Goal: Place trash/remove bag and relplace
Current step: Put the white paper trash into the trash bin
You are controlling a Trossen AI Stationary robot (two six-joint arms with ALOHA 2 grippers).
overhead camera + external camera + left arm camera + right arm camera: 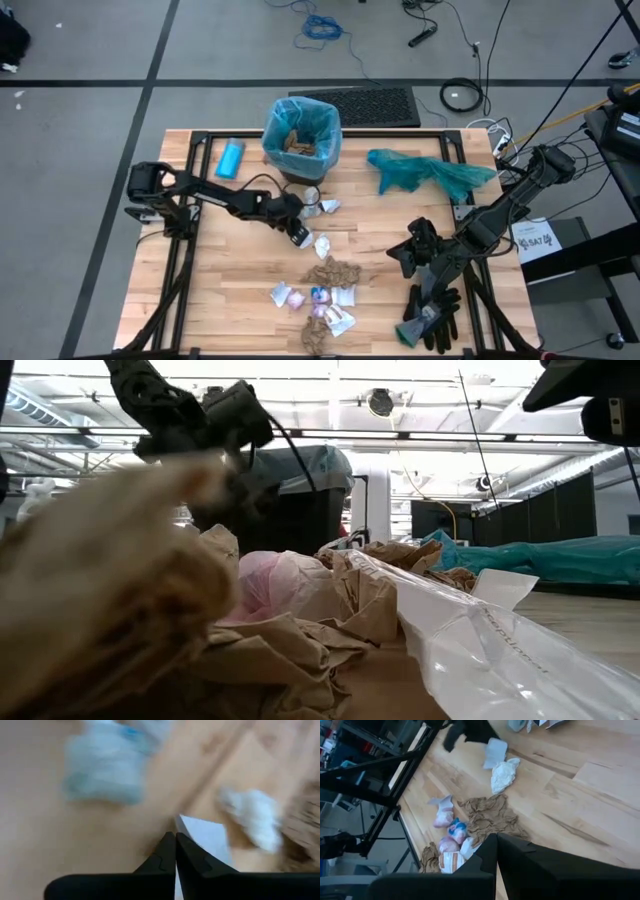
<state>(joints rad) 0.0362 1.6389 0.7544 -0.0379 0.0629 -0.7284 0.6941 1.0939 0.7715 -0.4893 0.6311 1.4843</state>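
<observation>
Only the edge of the white scrap [182, 823] is touching my left gripper's fingers. I should open them, center them over the scrap's middle [208, 839] and close them there before I carry the scrap to the bin.
My left gripper [176, 836] is low over the table's middle [299, 236], shut on a flat white scrap of trash [206, 839]. A crumpled white wad [504, 774] lies just beside that scrap. More trash, brown paper wads [333, 271] and pale wrappers [318, 300], lies toward the near edge. The bin with the pale blue bag [300, 135] as its liner stands at the far middle, brown scraps inside. My right gripper [496, 839] is shut on nothing, above the table's right part [410, 250]. My left gripper pinches the white scrap by one edge [181, 822] between its two fingertips. The fingers slant down at it from the table's left side. The rest of the scrap sticks out beyond the tips, close over the wood; whether it rests on the table I cannot tell.
A darker teal plastic bag [430, 172] lies at the far right. A small light-blue bottle [231, 158] lies left of the bin. Black-and-grey gloves [432, 315] sit at the near right. In the low view, crumpled brown paper [300, 630] fills the foreground.
</observation>
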